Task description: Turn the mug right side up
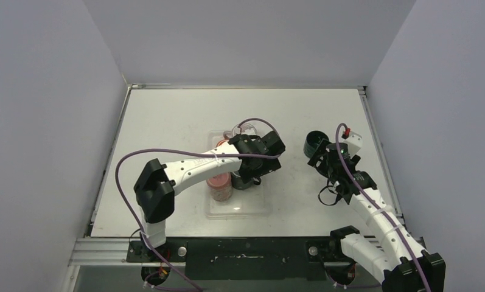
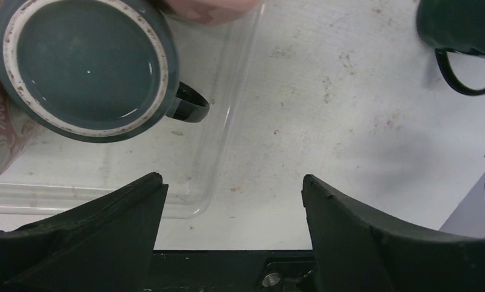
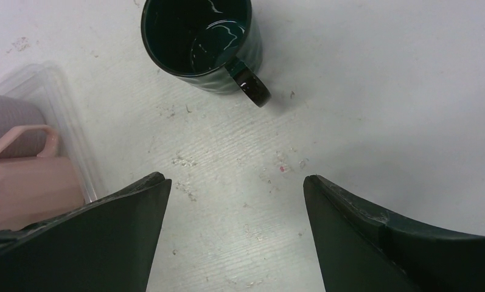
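Observation:
Next, my left gripper turns to straddle the teal mug's handle point(image 2: 191, 103), since the handle points across its open fingers, before it closes and lifts the mug.
A teal mug point(image 2: 84, 67) stands upside down, base up, in a clear plastic tray point(image 2: 218, 146), its handle pointing right. In the top view it point(image 1: 243, 181) is mostly hidden under my left gripper point(image 1: 255, 173). My left gripper point(image 2: 233, 182) is open and empty, hovering near the tray's corner, beside and apart from this mug. A dark green mug point(image 3: 197, 42) stands upright on the table, mouth up; it also shows in the top view point(image 1: 314, 143). My right gripper point(image 3: 235, 182) is open and empty, just in front of the green mug.
A pink mug point(image 1: 220, 185) sits in the tray point(image 1: 252, 207) left of the teal mug; another, behind the teal mug, shows at the left edge of the right wrist view point(image 3: 20, 182). The green mug's handle point(image 2: 465, 79) shows in the left wrist view. Walls enclose the table.

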Controlling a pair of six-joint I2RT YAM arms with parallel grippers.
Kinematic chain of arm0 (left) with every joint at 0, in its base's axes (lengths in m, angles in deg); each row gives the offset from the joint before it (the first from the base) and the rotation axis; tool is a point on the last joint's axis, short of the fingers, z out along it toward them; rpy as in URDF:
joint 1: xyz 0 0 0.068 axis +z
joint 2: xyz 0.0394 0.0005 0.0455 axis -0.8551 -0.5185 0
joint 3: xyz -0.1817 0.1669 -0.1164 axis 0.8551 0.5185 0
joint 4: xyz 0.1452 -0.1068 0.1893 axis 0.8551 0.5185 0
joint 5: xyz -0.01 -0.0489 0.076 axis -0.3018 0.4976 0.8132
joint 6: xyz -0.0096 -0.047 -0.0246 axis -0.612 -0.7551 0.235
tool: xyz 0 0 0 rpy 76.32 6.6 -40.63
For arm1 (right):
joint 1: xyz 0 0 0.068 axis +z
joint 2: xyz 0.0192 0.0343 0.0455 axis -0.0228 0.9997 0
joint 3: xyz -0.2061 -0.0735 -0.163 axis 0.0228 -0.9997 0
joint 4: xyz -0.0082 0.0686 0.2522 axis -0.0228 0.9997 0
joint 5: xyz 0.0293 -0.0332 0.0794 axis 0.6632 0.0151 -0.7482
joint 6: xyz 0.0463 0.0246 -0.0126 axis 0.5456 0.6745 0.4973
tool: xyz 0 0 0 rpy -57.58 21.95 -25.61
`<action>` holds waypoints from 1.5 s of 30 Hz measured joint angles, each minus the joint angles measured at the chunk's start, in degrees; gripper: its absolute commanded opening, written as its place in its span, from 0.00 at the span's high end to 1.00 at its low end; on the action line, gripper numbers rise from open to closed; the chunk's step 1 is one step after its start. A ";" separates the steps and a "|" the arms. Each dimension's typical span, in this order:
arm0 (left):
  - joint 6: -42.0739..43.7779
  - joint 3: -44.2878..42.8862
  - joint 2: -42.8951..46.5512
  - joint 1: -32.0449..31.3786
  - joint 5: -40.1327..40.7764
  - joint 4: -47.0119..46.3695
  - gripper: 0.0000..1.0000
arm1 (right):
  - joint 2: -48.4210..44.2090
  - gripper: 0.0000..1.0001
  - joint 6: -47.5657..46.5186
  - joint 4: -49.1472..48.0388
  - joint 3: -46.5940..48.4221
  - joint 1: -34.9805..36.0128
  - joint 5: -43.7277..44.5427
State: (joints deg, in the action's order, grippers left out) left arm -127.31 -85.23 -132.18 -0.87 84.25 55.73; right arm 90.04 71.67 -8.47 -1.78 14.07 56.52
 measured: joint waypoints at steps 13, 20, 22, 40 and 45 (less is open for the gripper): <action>-7.98 -0.70 -6.67 1.75 0.61 3.58 0.38 | -2.29 0.18 0.63 1.31 -1.33 -0.07 2.25; -10.38 -0.70 -7.93 1.90 0.96 4.63 0.55 | -2.27 0.18 0.63 1.51 -1.33 -0.26 2.21; -10.58 -0.66 -7.93 1.95 1.18 4.68 0.55 | -2.27 0.18 0.63 1.51 -1.36 -0.35 2.21; -17.16 1.64 -8.13 2.32 10.12 10.69 0.40 | -2.27 0.18 -0.92 1.55 -2.08 -0.39 0.90; -18.45 1.44 -8.46 1.81 10.93 12.09 0.57 | -2.45 0.18 -1.77 1.60 -2.25 -0.39 0.02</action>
State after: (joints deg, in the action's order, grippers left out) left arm -145.76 -83.79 -140.64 0.94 95.18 67.81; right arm 87.59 69.90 -6.88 -4.03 13.68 56.54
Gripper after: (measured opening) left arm 0.519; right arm 0.822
